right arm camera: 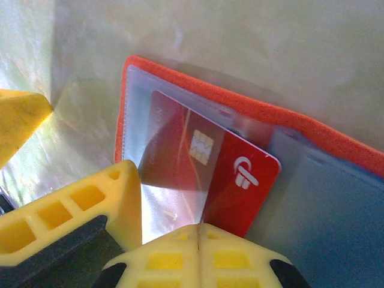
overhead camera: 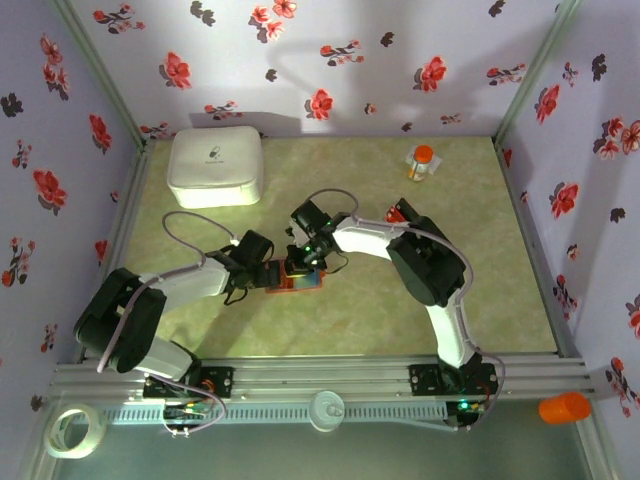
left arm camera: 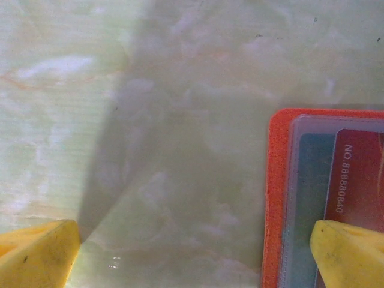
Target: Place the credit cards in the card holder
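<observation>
My left gripper has its finger over the inner end of the half-inserted card [right arm camera: 151,147], so next my left gripper moves back toward the holder's edge [left arm camera: 273,204] and gets clear of the pocket.
The orange-red card holder [overhead camera: 302,281] lies open on the table's middle, its clear pockets [right arm camera: 150,210] facing up. A red credit card [right arm camera: 231,180] with a chip sits about halfway inside one pocket. My right gripper [right arm camera: 198,231] is shut, and its joined tips touch the card's near edge without pinching it. My left gripper [left arm camera: 195,255] is open and straddles the holder's left edge [left arm camera: 276,198]. One of its yellow fingers [left arm camera: 351,252] rests on the holder beside the card [left arm camera: 360,180]; the other is over bare table.
A big white rounded box [overhead camera: 215,167] stands at the back left. An orange-capped bottle [overhead camera: 422,162] is at the back right. Something red and black [overhead camera: 403,212] peeks out behind the right arm. A tape roll [overhead camera: 75,430] and an orange cup [overhead camera: 565,407] lie off the table's front.
</observation>
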Tool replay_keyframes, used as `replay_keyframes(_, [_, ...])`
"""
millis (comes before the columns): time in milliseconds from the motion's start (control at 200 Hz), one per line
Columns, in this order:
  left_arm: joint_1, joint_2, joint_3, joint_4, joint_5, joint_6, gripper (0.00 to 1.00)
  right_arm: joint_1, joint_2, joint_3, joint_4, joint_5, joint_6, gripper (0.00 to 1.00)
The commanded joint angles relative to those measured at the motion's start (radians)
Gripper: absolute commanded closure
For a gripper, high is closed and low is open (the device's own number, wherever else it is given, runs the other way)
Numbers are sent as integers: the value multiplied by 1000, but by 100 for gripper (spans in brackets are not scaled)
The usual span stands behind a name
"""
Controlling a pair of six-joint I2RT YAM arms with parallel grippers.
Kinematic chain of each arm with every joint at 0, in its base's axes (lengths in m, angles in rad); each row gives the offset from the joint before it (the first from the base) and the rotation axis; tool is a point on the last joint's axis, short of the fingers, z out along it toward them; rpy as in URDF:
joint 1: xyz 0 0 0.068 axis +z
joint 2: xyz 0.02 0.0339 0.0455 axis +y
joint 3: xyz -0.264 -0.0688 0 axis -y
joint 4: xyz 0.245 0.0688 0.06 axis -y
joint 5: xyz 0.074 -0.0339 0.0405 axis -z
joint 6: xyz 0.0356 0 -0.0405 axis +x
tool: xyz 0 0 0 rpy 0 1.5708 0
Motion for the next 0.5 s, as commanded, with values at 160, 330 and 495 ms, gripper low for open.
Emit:
replay_keyframes(160, [20, -72, 9, -27, 1, -23, 0, -5, -36, -4, 7, 31, 23, 98])
replay_keyframes(330, [41, -100, -6, -22, 20, -36, 0, -25, -82, -33, 17, 44, 28, 98])
replay_keyframes(495, [48, -84, -21, -14, 20, -34, 0, -38, -100, -51, 18, 50, 25, 98])
